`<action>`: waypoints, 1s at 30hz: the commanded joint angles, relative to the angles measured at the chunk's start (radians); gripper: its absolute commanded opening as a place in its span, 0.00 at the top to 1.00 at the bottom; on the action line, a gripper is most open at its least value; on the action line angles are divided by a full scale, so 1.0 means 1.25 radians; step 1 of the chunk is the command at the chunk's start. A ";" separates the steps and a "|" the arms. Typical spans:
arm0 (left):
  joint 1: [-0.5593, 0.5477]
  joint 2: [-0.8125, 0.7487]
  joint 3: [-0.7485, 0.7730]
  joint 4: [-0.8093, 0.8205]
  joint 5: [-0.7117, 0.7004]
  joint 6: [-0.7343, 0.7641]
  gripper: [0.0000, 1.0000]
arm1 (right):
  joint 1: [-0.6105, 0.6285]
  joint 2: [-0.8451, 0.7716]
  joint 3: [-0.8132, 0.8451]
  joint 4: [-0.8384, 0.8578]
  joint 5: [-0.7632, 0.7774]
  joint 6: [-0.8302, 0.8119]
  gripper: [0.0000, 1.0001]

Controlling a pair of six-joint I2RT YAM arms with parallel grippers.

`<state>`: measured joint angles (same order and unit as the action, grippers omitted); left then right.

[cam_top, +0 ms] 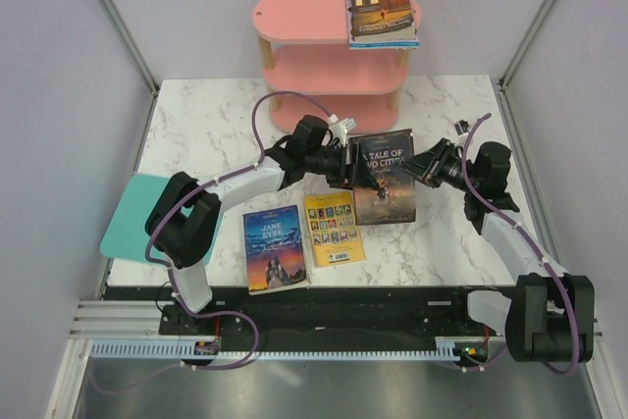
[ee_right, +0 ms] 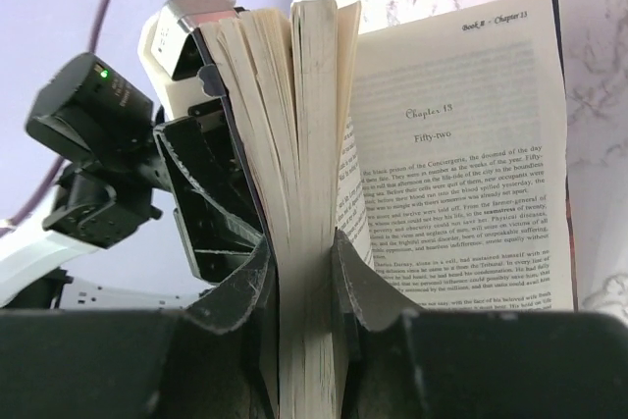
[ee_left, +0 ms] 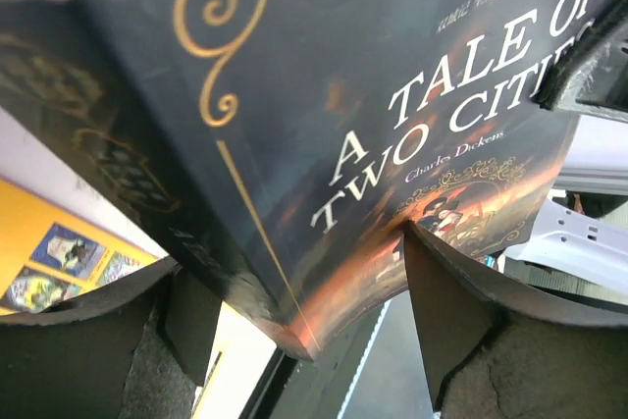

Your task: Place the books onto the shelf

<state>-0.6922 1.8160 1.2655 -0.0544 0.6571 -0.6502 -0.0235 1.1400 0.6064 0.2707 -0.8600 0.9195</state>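
Observation:
The robot's right gripper has hold of only the front cover and some pages [ee_right: 306,169], so the left gripper should hold the spine [ee_left: 186,203] while the right gripper grips both covers together.
The dark book "A Tale of Two Cities" [cam_top: 385,182] hangs tilted above the table's middle, between my two grippers. My right gripper [cam_top: 420,170] is shut on its front cover and a thick sheaf of pages [ee_right: 312,144], while the remaining pages fall open to the right. My left gripper [ee_left: 304,291] stands open, with the book's lower spine corner [ee_left: 294,321] between its fingers. Blue "Jane Eyre" [cam_top: 275,247] and the yellow book [cam_top: 333,229] lie flat near the front. The pink shelf [cam_top: 314,17] stands at the back with two stacked books [cam_top: 381,9] on its top board.
A flat teal board [cam_top: 132,213] lies at the table's left edge, partly under my left arm. Grey walls close in the table at the back and sides. The left arm's purple cable [cam_top: 270,110] loops up in front of the shelf's lowest tier.

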 commanded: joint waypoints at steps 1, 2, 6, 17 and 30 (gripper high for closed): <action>-0.002 -0.033 -0.037 0.120 -0.009 -0.003 0.23 | 0.002 -0.011 0.001 0.255 -0.096 0.145 0.98; -0.002 -0.035 -0.042 0.135 -0.009 -0.014 0.27 | 0.002 -0.008 -0.003 0.266 -0.102 0.149 0.98; -0.001 -0.033 -0.039 0.189 0.009 -0.037 0.87 | 0.002 -0.003 -0.021 0.238 -0.116 0.141 0.93; 0.053 -0.083 -0.005 0.221 0.046 -0.146 0.98 | -0.003 -0.013 -0.019 -0.214 0.125 -0.112 0.17; 0.114 -0.064 0.018 0.365 0.128 -0.262 0.98 | -0.009 -0.059 -0.070 -0.133 0.045 -0.082 0.02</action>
<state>-0.5446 1.7924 1.2198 0.1379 0.7170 -0.8577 -0.0364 1.0973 0.5426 0.0505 -0.7574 0.8112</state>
